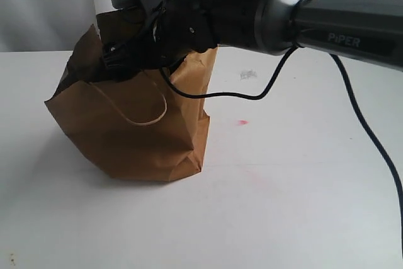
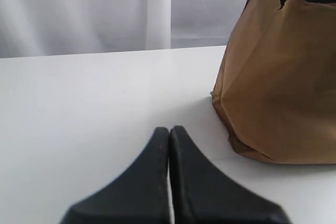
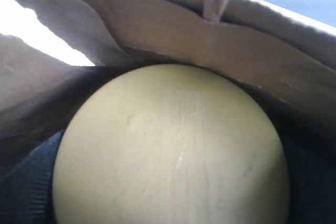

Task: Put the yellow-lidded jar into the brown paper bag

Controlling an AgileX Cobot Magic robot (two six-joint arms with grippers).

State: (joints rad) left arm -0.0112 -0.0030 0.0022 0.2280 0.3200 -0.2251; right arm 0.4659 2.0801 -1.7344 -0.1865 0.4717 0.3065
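My right gripper will let the brown paper bag [image 1: 135, 140] straighten up and stand open when I lift the gripper out, because the front rim [image 1: 80, 84] sags outward around the gripper.
The brown paper bag [image 1: 145, 130] stands on the white table, left of centre. My right gripper [image 1: 126, 58] reaches down into its wrinkly open mouth, fingertips hidden by the rim. In the right wrist view the yellow-lidded jar's round lid [image 3: 173, 150] fills most of the picture. The bag's inner wall [image 3: 173, 30] rises around it, dark gripper parts flank the lid, and the jar body is hidden. My left gripper [image 2: 169, 129] hovers low over the table beside the bag [image 2: 278, 87], shut and empty.
The right arm [image 1: 327, 23] stretches in from the right, its black cable [image 1: 252, 96] hanging beside the bag. A loop handle [image 1: 141, 114] droops down the bag's front. A small red mark [image 1: 242, 121] lies on the white table [image 1: 283, 206].
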